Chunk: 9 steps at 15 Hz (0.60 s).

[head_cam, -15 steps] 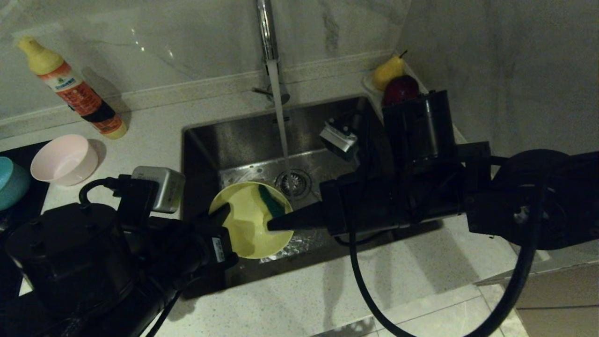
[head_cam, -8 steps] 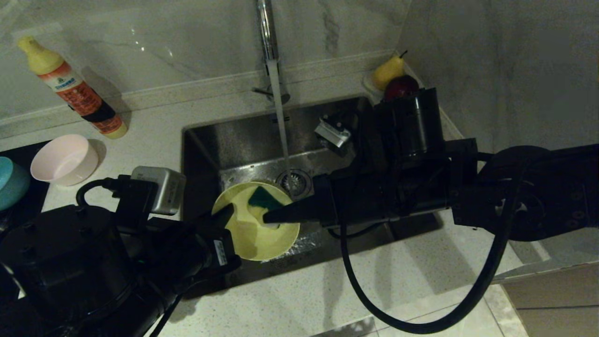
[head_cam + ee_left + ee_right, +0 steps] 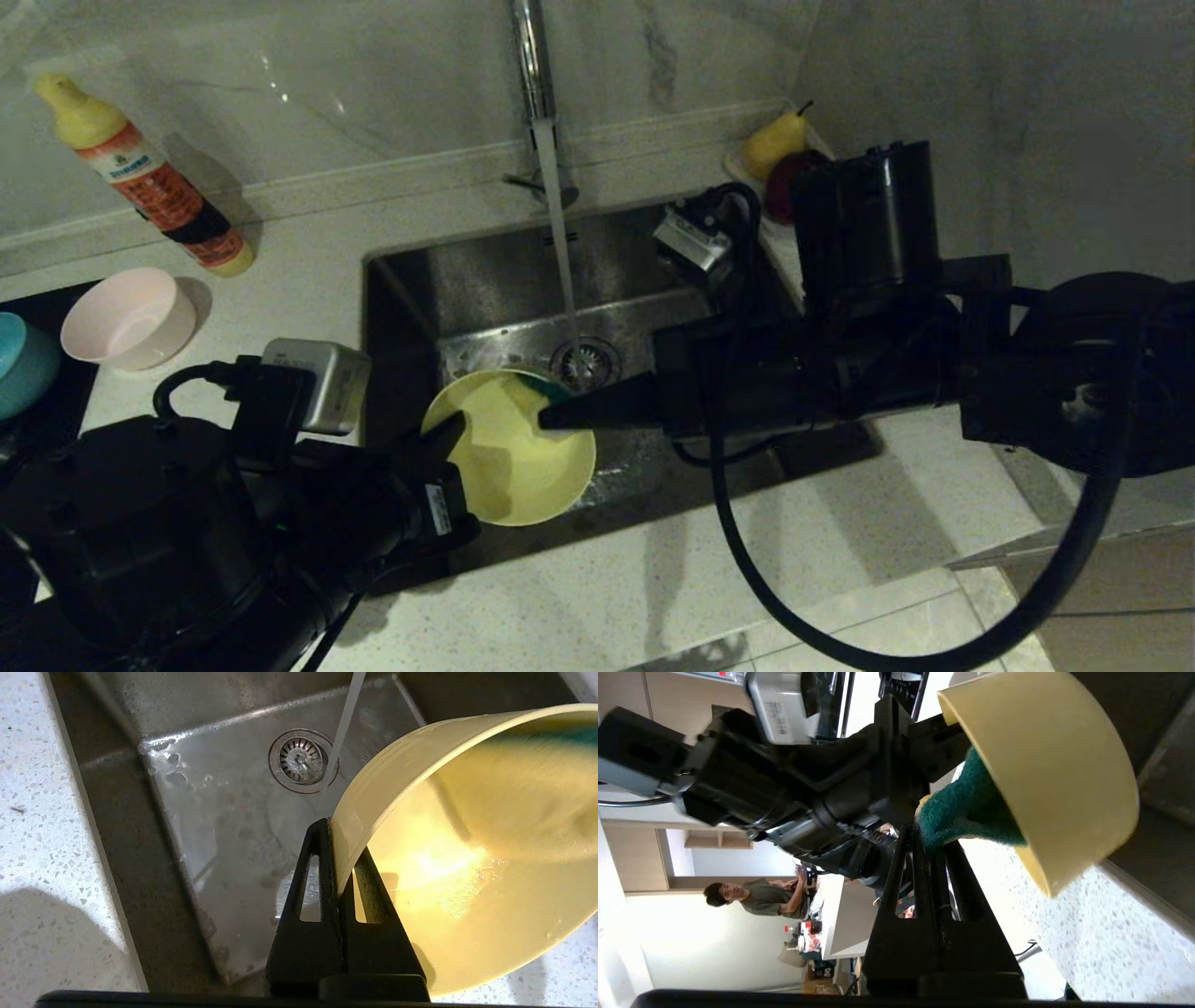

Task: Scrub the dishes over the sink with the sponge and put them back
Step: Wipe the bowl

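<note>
The sponge touches the yellow bowl's side on the tap's side, so the robot's right gripper should sweep the sponge back toward the bowl's side opposite the tap.
Over the sink my left gripper is shut on the near rim of the yellow bowl, which is tilted with its opening upward. In the left wrist view the rim of the bowl sits pinched between the left gripper's fingers. My right gripper is shut on the green-and-yellow sponge, pressing it against the bowl's far rim. The right wrist view shows the sponge squeezed in the right gripper and pushed into the bowl. A pink bowl and a blue bowl stand on the left counter.
Water runs from the chrome tap onto the drain strainer, just behind the bowl. A detergent bottle stands at the back left. A pear and a red fruit sit on a dish at the sink's back right corner.
The right gripper rose slightly, keeping the sponge at the far rim of the yellow bowl. The left gripper held the bowl nearly still.
</note>
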Motion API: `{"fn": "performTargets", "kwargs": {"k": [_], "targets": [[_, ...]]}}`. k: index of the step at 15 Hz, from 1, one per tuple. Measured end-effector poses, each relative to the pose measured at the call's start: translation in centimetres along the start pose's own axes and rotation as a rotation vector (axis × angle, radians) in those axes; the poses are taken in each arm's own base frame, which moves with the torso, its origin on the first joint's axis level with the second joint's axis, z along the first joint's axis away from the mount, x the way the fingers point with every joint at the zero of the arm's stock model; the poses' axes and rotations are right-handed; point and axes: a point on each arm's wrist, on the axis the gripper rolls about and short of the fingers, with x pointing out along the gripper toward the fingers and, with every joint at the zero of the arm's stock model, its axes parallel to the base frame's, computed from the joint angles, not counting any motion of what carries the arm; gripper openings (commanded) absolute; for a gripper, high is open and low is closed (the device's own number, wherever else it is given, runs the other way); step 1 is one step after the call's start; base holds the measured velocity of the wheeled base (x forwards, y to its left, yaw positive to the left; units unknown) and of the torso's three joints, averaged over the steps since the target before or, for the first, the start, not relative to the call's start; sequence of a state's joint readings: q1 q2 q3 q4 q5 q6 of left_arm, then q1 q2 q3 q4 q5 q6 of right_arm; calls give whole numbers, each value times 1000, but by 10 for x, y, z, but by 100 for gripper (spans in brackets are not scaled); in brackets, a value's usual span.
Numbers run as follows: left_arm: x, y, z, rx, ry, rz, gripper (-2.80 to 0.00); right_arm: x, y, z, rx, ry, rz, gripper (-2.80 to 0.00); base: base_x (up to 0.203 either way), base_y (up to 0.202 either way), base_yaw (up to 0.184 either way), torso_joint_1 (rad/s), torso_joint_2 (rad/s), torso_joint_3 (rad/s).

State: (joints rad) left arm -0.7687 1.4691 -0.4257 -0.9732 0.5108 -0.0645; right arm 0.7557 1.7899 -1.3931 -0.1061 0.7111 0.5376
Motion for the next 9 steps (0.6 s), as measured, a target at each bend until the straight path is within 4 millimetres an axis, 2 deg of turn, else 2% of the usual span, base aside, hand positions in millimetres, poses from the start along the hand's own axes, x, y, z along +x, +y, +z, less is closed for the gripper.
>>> {"fn": "performTargets", "kwargs": {"k": [5, 9], "targets": [[2, -1, 6, -15, -20, 0, -280, -5, -8, -24, 38, 49, -26, -280, 0, 0, 0, 0, 0, 0], [3, -2, 10, -21, -33, -1, -280, 7, -7, -32, 43, 85, -9, -280, 0, 0, 0, 0, 0, 0]]}}
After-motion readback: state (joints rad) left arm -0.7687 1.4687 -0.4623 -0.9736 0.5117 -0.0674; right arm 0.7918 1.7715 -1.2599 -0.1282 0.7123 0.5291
